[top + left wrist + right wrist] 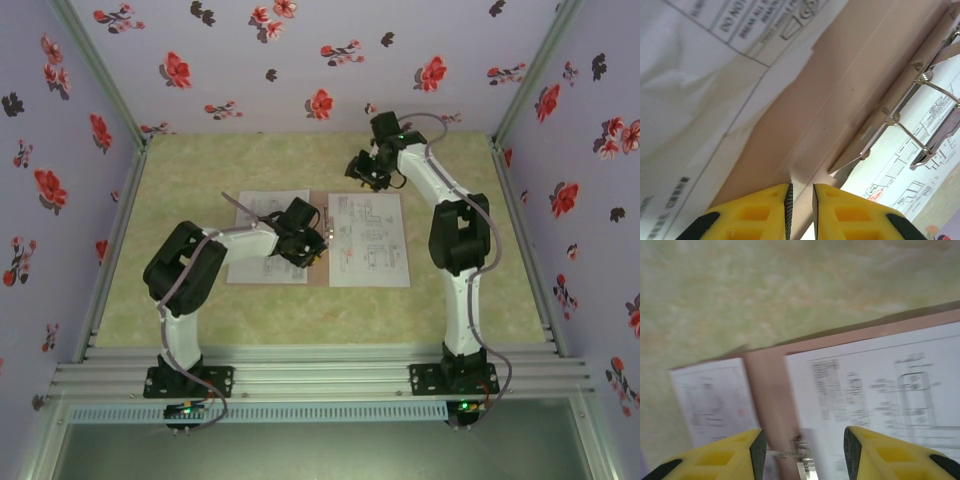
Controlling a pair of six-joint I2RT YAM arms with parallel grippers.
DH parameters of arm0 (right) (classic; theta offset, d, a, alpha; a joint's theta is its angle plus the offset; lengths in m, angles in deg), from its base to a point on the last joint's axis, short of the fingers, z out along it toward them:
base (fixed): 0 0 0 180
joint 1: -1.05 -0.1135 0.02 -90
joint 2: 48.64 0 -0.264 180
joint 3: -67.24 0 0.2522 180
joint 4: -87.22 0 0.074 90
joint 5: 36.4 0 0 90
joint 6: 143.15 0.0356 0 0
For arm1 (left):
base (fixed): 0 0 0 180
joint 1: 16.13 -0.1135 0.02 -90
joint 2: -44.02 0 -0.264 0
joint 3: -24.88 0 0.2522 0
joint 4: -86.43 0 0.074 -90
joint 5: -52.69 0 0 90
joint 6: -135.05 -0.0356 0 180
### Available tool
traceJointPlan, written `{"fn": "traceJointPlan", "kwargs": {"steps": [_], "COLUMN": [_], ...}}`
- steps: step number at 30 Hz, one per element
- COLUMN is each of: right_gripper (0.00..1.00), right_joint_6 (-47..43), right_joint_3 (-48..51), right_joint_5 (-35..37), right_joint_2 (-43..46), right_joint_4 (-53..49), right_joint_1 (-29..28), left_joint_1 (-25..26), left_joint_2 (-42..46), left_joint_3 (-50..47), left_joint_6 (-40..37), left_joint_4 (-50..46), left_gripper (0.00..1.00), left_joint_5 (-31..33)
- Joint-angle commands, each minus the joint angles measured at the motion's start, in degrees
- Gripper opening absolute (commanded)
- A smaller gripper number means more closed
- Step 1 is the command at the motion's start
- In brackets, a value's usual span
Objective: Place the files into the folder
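Observation:
The metal clip (929,150) stands open over the file, so my left gripper should close and steady the folder's spine (799,172) while my right gripper shuts the clip.
The pinkish-brown folder (320,198) lies open and flat in the middle of the table. One white printed file (262,205) lies on its left half and another (370,240) on its right half. My left gripper (318,247) sits low over the folder's spine. In the left wrist view its fingertips (801,192) stand a narrow gap apart, with the pink card (840,75) beneath and the metal clip (920,115) to the right. My right gripper (365,170) hovers above the folder's far edge, open and holding nothing (802,450). Its view of the spine (767,390) and the sheet (880,385) is blurred.
The green marbled table (200,170) has bare room all around the folder. Flower-patterned walls (60,200) close in the left, back and right sides. Aluminium rails (320,375) run along the near edge by both arm bases.

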Motion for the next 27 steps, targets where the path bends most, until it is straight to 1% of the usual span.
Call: {"fn": "traceJointPlan", "kwargs": {"steps": [1, 3, 6, 9, 11, 15, 19, 21, 27], "right_gripper": [0.44, 0.43, 0.42, 0.41, 0.41, 0.4, 0.4, 0.4, 0.39], "right_joint_6": [12.04, 18.59, 28.32, 37.36, 42.12, 51.3, 57.42, 60.29, 63.4], "right_joint_3": [3.76, 5.35, 8.8, 11.27, 10.97, 11.33, 10.7, 9.91, 4.82], "right_joint_5": [-1.8, -0.53, 2.06, 0.73, 2.26, 0.05, -0.93, -1.81, -3.17], "right_joint_2": [2.08, 3.63, 6.23, 7.24, 7.42, 6.92, 5.86, 5.0, 1.66], "right_joint_4": [5.29, 6.32, 6.94, 7.37, 4.15, 4.74, 4.8, 5.67, 2.26], "right_joint_1": [-2.06, -2.98, -3.58, -3.85, -4.22, -4.79, -5.71, -6.28, -7.54], "left_joint_1": [-0.34, -0.18, 0.03, 0.14, 0.31, 1.1, 1.58, 1.68, 1.7], "left_joint_2": [3.47, 4.43, 5.93, 7.1, 7.1, 6.13, 5.16, 4.75, 4.02], "left_joint_3": [0.61, -0.04, -1.83, -4.22, -5.68, -7.64, -9.99, -11.03, -12.03], "left_joint_6": [-0.55, -0.13, 0.81, 1.85, 2.49, 4.13, 6.24, 6.87, 6.95], "left_joint_4": [-3.23, -2.83, -1.68, -0.06, 2.26, 5.7, 8.83, 10.08, 10.66], "left_gripper": [0.22, 0.21, 0.18, 0.13, 0.11, 0.07, 0.03, 0.02, 0.01], "left_joint_5": [1.86, 1.84, 1.51, 0.67, -0.53, -2.17, -2.44, -2.53, -2.54]}}
